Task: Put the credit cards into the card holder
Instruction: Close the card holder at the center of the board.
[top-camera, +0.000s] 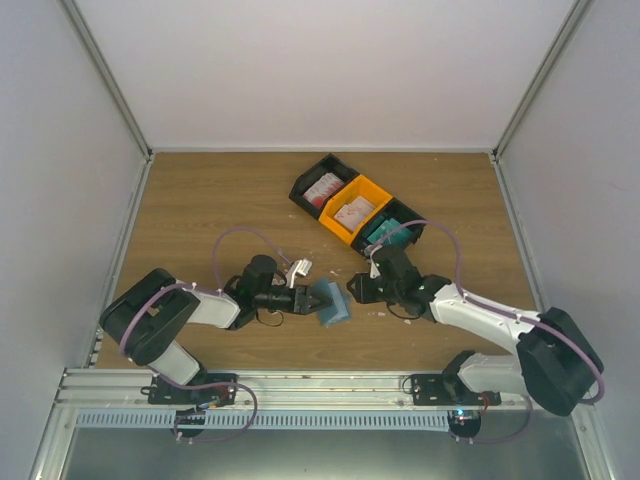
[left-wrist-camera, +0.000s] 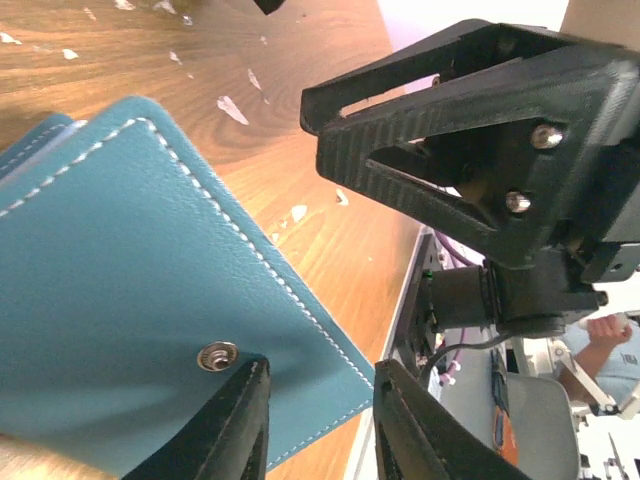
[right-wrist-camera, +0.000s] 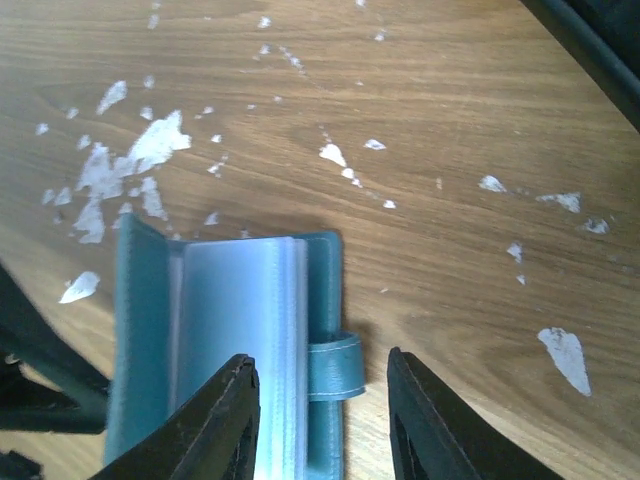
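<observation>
I should move my left gripper from the cover to clamp the spine while my right gripper straightens the strap tab (right-wrist-camera: 337, 367), which curls in against the card holder.
The blue-teal card holder (top-camera: 337, 309) lies open on the wooden table between both grippers. In the right wrist view its clear inner sleeves (right-wrist-camera: 235, 330) face up and its strap tab (right-wrist-camera: 335, 366) sits between my right gripper's (right-wrist-camera: 318, 425) open, empty jaws. My left gripper (left-wrist-camera: 315, 425) is open at the holder's outer cover (left-wrist-camera: 120, 270), one fingertip next to the snap button (left-wrist-camera: 217, 355). Credit cards sit in the bins: red-and-white ones (top-camera: 323, 187), whitish ones (top-camera: 353, 212) and teal ones (top-camera: 382, 233). In the top view the left gripper (top-camera: 321, 298) and the right gripper (top-camera: 357, 289) flank the holder.
Three bins stand in a diagonal row at the back: black (top-camera: 303, 188), orange (top-camera: 372, 192), black (top-camera: 408, 216). Small white scraps (right-wrist-camera: 130, 160) dot the wood near the holder. The right gripper's black body (left-wrist-camera: 470, 150) looms close in the left wrist view.
</observation>
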